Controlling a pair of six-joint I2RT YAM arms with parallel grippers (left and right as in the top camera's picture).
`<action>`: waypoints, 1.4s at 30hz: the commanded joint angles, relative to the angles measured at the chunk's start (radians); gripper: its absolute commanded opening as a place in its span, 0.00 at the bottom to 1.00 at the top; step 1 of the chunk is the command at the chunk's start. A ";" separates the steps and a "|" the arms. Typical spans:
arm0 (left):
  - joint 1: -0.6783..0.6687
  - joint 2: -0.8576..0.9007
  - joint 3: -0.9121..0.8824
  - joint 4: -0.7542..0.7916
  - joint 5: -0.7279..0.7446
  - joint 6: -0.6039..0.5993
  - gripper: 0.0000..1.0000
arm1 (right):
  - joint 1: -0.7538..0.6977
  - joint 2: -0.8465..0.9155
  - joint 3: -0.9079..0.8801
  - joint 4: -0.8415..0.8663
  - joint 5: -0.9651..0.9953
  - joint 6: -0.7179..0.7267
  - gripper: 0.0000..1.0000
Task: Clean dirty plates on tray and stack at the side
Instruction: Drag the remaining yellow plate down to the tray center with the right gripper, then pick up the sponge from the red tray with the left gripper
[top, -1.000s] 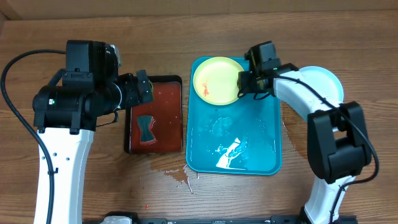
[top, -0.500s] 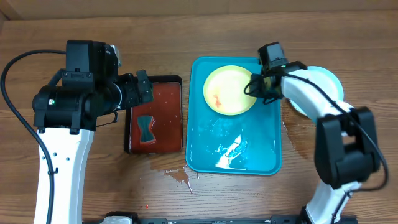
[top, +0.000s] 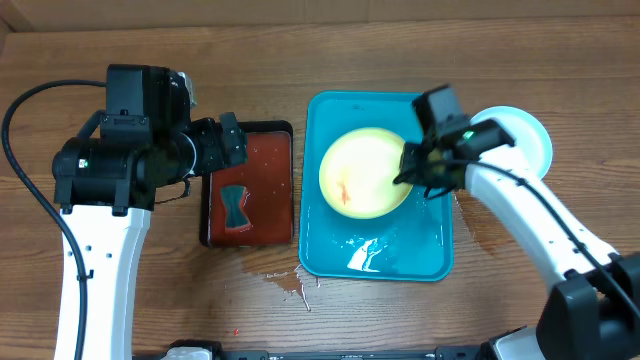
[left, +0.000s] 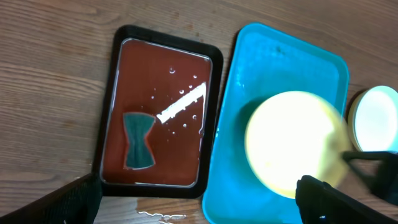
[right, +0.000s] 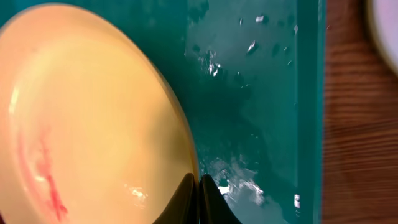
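My right gripper should lay the tilted plate flat on the turquoise tray and pinch its rim before my left gripper scrubs, because a red smear marks the plate.
A yellow-green rimmed plate with a red smear hangs tilted over the middle of the wet turquoise tray. My right gripper is shut on its right rim; in the right wrist view the fingertips pinch the plate's edge. A second plate, pale-rimmed with a white centre, lies on the table right of the tray. My left gripper stands open above the dark red tray, holding nothing; its fingers frame the bottom of the left wrist view.
A black-rimmed dark red tray lies left of the turquoise one, holding a dark teal bow-shaped sponge. Spilled water streaks the wood in front of the two trays.
The right gripper closed on the plate's rim and drew the plate from the tray's far-left corner toward its middle. The left arm stayed put.
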 joint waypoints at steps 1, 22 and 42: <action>-0.002 -0.007 0.015 -0.008 0.072 0.003 1.00 | 0.007 0.011 -0.141 0.094 -0.002 0.146 0.04; -0.037 0.218 -0.443 0.198 -0.153 -0.012 0.71 | 0.005 -0.204 -0.199 0.159 -0.002 -0.060 0.26; -0.037 0.485 -0.394 0.269 -0.145 -0.002 0.04 | -0.124 -0.143 -0.201 0.094 0.040 -0.023 0.33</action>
